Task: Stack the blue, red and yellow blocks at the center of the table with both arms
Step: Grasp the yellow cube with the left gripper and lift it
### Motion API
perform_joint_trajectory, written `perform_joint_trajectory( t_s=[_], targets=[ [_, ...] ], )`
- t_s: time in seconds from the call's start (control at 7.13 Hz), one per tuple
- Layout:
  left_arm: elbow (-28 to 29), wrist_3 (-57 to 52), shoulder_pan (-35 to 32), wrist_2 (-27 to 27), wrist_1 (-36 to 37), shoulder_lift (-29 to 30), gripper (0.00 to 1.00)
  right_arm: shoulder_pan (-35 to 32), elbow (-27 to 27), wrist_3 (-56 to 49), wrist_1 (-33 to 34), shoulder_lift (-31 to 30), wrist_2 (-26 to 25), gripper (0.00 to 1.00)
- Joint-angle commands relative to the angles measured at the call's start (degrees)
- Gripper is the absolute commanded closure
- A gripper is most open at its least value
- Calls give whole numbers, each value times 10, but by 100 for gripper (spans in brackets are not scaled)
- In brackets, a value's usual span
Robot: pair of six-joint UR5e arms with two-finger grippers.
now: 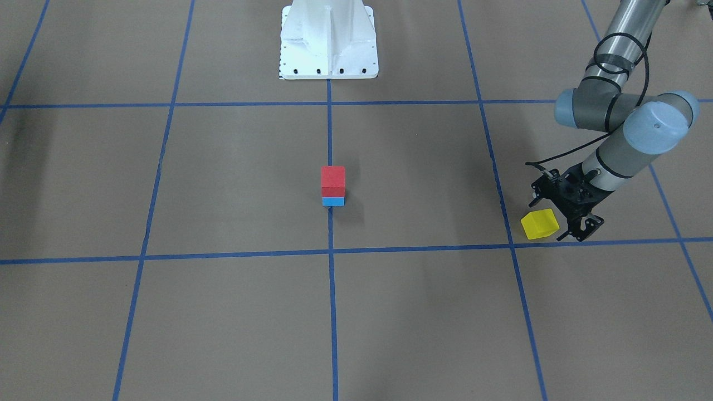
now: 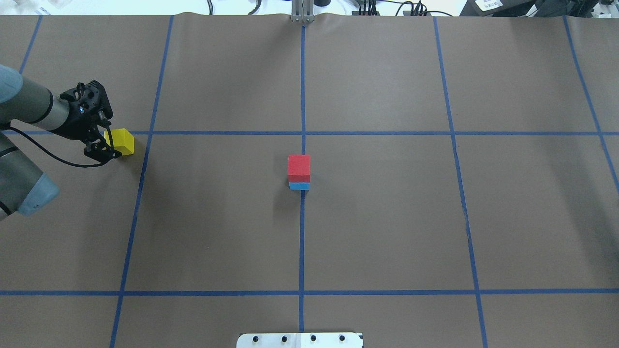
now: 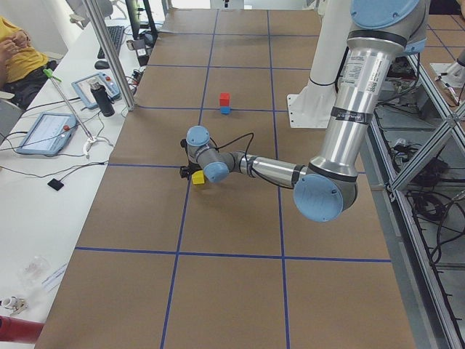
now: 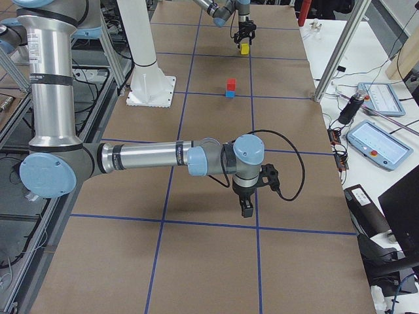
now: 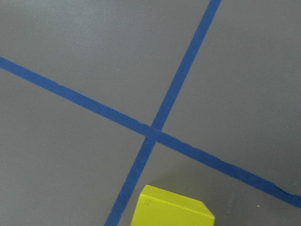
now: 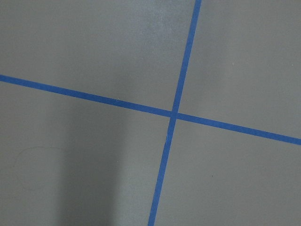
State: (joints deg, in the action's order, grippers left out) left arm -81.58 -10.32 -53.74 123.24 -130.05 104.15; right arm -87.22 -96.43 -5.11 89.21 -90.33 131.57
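The yellow block (image 1: pixel 540 224) will turn square to the left gripper's open fingers when they close, because the slanted top edge (image 5: pixel 174 194) sits crooked between them.
At the table's center the red block (image 1: pixel 333 178) sits squarely on the blue block (image 1: pixel 333 201), shown again as red block (image 2: pixel 299 166) over blue block (image 2: pixel 299 185). The yellow block (image 2: pixel 121 141) lies on the table far to the right, near a tape crossing. My left gripper (image 2: pixel 110 141) is tilted down at it, open, with a finger on either side of the block's near edge. The left wrist view catches only the yellow block (image 5: pixel 173 209) at its lower edge. My right gripper (image 4: pixel 247 208) hangs low over bare table, seen only from the side, so I cannot tell its state.
The white pedestal base (image 1: pixel 328 42) stands on the robot's side of the stack. Blue tape lines divide the brown table (image 2: pixel 387 217) into squares. Tablets and cables lie on the benches past the table's far edge, and a person sits at one bench.
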Motion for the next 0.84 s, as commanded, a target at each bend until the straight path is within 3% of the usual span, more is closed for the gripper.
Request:
perform_joint_trajectory(
  t_s=[0.0,0.42,0.7],
  targets=[
    [-1,0,0,-10,-2,-1,96,0,0,-1,0,1,0,1],
    [-36,50,-4,-2,32,7,100,0,-1,1,0,0,0,1],
    [-130,260,-1,-11,124,9,100,-1,-1,2,-1,0,0,1]
  ],
)
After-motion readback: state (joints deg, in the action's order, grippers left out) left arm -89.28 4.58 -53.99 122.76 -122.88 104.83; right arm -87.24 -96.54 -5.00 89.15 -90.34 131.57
